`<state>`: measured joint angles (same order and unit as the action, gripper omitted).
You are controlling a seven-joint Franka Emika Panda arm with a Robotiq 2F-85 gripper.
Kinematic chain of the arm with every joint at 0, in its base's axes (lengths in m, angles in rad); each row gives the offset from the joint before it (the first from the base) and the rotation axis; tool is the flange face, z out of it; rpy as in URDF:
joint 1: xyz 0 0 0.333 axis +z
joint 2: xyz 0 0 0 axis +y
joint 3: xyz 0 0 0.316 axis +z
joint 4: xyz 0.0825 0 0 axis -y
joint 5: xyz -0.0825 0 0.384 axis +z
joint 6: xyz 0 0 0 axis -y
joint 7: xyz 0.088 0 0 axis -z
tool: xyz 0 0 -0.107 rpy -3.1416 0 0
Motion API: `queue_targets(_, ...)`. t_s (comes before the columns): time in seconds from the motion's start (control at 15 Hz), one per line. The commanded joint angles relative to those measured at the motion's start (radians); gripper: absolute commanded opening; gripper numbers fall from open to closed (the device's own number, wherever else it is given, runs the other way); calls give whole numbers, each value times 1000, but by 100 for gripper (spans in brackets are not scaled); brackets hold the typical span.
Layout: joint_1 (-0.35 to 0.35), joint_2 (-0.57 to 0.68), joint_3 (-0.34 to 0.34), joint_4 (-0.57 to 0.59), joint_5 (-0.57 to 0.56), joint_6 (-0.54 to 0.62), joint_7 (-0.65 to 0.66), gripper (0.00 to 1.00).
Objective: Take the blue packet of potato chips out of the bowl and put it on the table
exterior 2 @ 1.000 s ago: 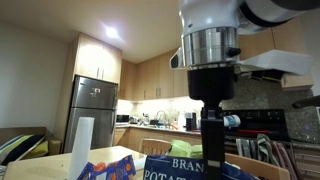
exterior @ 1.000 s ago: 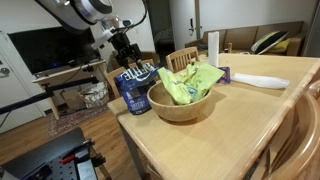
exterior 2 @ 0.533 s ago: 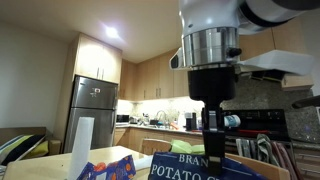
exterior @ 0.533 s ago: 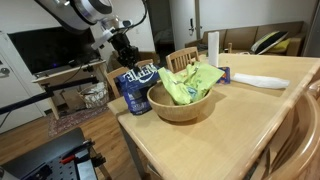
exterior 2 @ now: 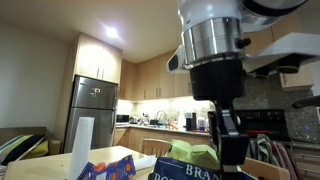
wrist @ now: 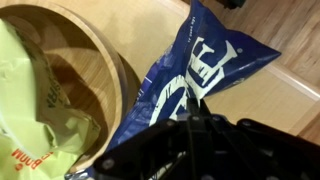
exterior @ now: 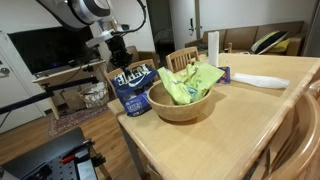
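Note:
The blue packet's corner (wrist: 264,54) juts past the table's edge over the floor, so my gripper should swing back inward and lower the packet close beside the bowl (wrist: 138,42).
The blue packet of potato chips (exterior: 132,88) stands outside the bowl (exterior: 180,108), at the near corner of the table (exterior: 240,135), leaning on the bowl's side. My gripper (exterior: 118,62) hangs over the packet's top edge, jaws shut on the foil there. In the wrist view the closed gripper (wrist: 192,100) pinches the edge of the blue packet (wrist: 205,60), with the wooden bowl (wrist: 95,55) to its left. Another exterior view looks up at the gripper (exterior 2: 232,165); the packet's white lettering (exterior 2: 195,173) shows at the bottom edge.
A lime-green bag (exterior: 188,82) fills the bowl. Behind it are a slat-back chair (exterior: 182,58), a paper towel roll (exterior: 213,45), a small blue packet (exterior: 226,73) and a white object (exterior: 260,80). The table edge drops off just beside the packet.
The jaws have gone from open to shut on the packet's top edge. The packet still shows its broad face. The gripper shifted slightly sideways.

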<state>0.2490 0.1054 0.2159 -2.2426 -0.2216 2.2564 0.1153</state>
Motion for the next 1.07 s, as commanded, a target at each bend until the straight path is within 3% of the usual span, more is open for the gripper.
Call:
queue_targets(0.0, -6, -91, 21, -19, 126, -62, -127, 0)
queue_targets(0.33, -19, -161, 6, -18, 227, -53, -228, 0)
queue_targets(0.67, -20, -125, -6, -8, 371, -49, -360, 0)
queue_targets(1.0, -29, -83, -5, -10, 357, -56, -363, 0)
